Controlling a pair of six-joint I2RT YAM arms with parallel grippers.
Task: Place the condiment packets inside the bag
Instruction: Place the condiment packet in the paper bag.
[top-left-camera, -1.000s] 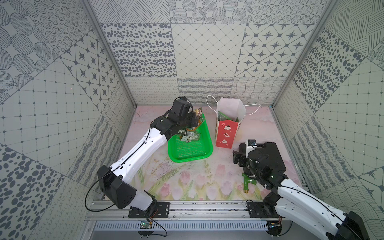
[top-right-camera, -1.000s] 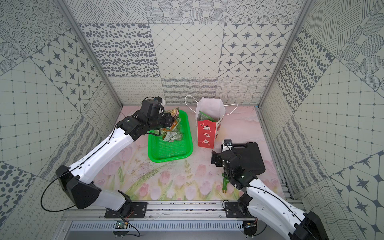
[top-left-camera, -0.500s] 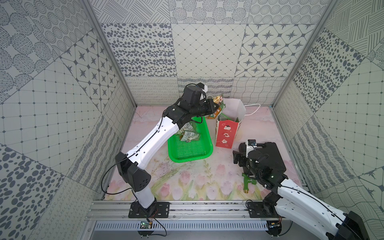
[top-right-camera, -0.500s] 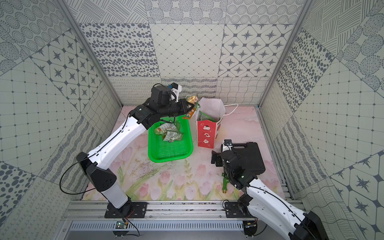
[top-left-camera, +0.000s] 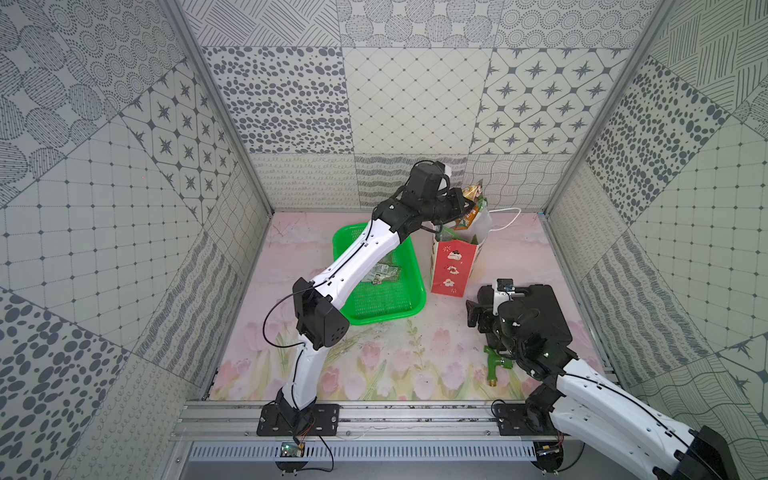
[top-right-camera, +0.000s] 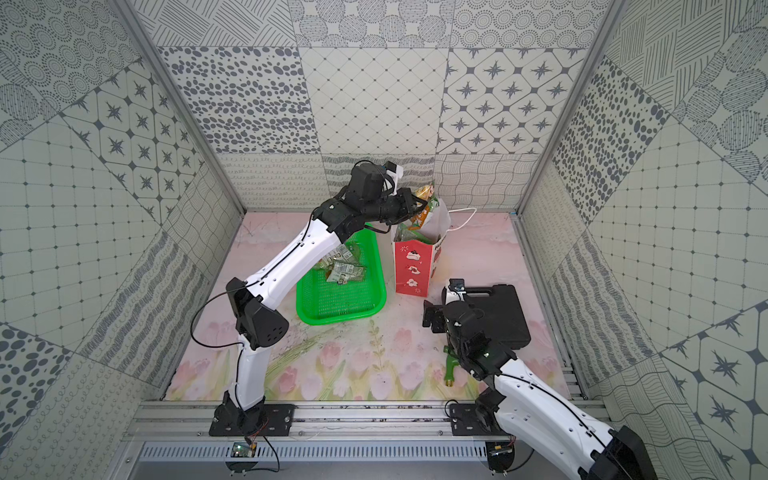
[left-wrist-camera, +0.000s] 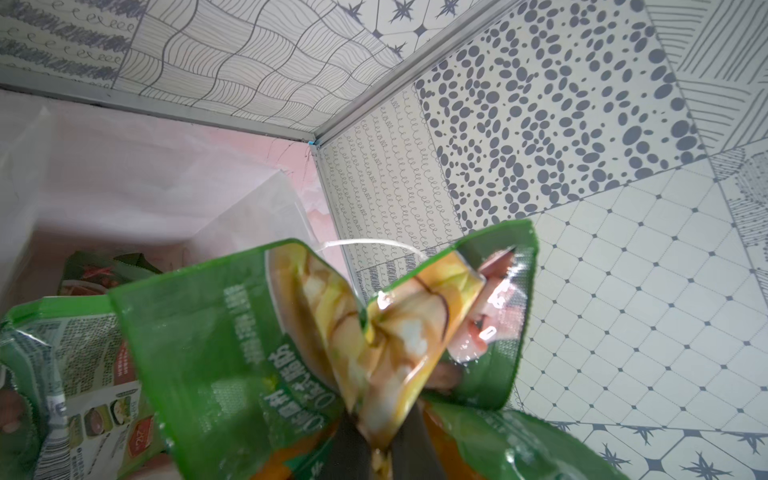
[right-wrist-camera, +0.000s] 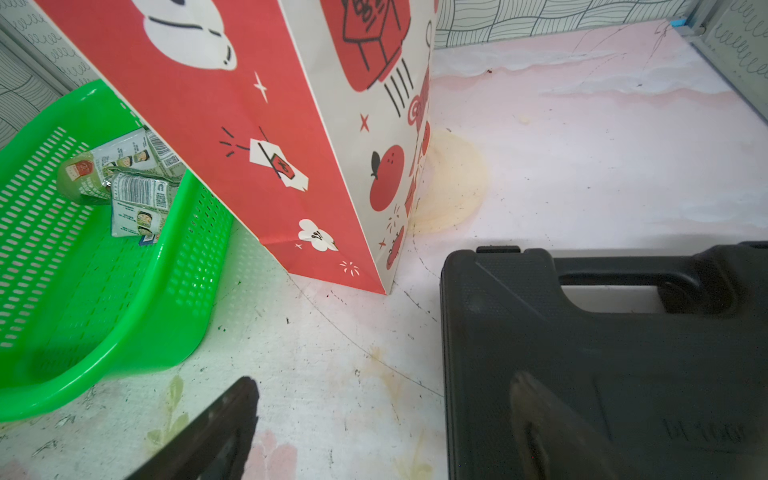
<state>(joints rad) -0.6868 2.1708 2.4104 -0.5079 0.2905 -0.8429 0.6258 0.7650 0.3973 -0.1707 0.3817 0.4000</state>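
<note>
The green condiment packet (top-right-camera: 421, 211) is hanging over the red bag's wide opening (top-right-camera: 430, 229), so I keep lowering my left gripper until the packet dips inside, then let go.
The red bag (top-left-camera: 453, 266) (top-right-camera: 413, 266) stands upright right of the basket, its mouth open. My left gripper (top-left-camera: 463, 205) (top-right-camera: 417, 203) (left-wrist-camera: 376, 440) hangs just above that mouth. It is shut on a crumpled green and orange condiment packet (top-left-camera: 469, 195) (top-right-camera: 426, 193) (left-wrist-camera: 399, 332). More packets (left-wrist-camera: 83, 353) (top-right-camera: 409, 235) lie inside the bag's white interior (left-wrist-camera: 145, 187). A few silvery-backed packets (top-left-camera: 384, 272) (top-right-camera: 343, 268) (right-wrist-camera: 133, 183) rest in the basket. My right gripper (top-left-camera: 473, 316) (top-right-camera: 430, 320) (right-wrist-camera: 382, 380) stands open and empty, low over the mat in front of the bag (right-wrist-camera: 249, 124).
The green mesh basket (top-left-camera: 382, 307) (top-right-camera: 340, 307) (right-wrist-camera: 104, 311) sits left of the bag, under the left forearm. A black plastic case (top-left-camera: 536, 303) (top-right-camera: 494, 307) (right-wrist-camera: 582, 353) lies beside the right gripper. A small green fitting (top-left-camera: 496, 365) (top-right-camera: 451, 368) lies near the front edge.
My left arm has lifted from the basket and swung right, carrying one packet to above the bag's mouth. The right arm has stayed still.
</note>
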